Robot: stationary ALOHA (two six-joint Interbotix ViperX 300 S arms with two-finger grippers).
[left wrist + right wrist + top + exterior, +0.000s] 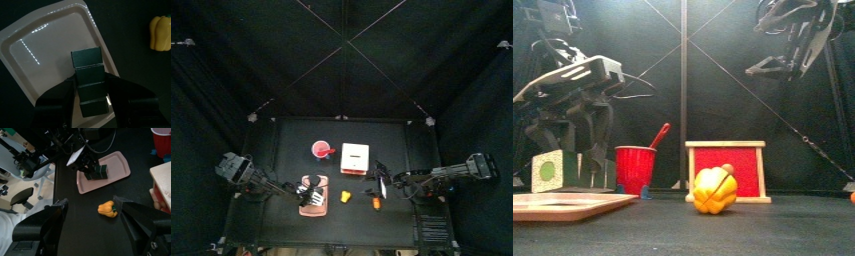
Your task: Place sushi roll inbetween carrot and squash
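Observation:
The whole sushi roll (91, 82) will rise joined in a straight row when the robot lifts it, because thin seams (89, 66) sit closed between its snug pieces.
The sushi roll (88, 75), a dark block-shaped row, is held up just above the pink tray (37, 55). My left gripper (91, 80) holds it, one jaw along each long side. From the front, the roll's pale end with a green centre (547, 172) shows above the tray (567, 206). The stubby yellow bell pepper (346, 197) sits just right of the tray (314, 205), and the slim orange carrot (377, 203) lies further right. My right gripper (90, 203) hangs open above the table, looking down on the bell pepper (107, 209).
A cream box (356, 156) with a red inside (727, 170) and a red cup (635, 168) holding a red stick stand behind the bell pepper (715, 190). Past the curtains, the right wrist view shows office chairs (20, 195).

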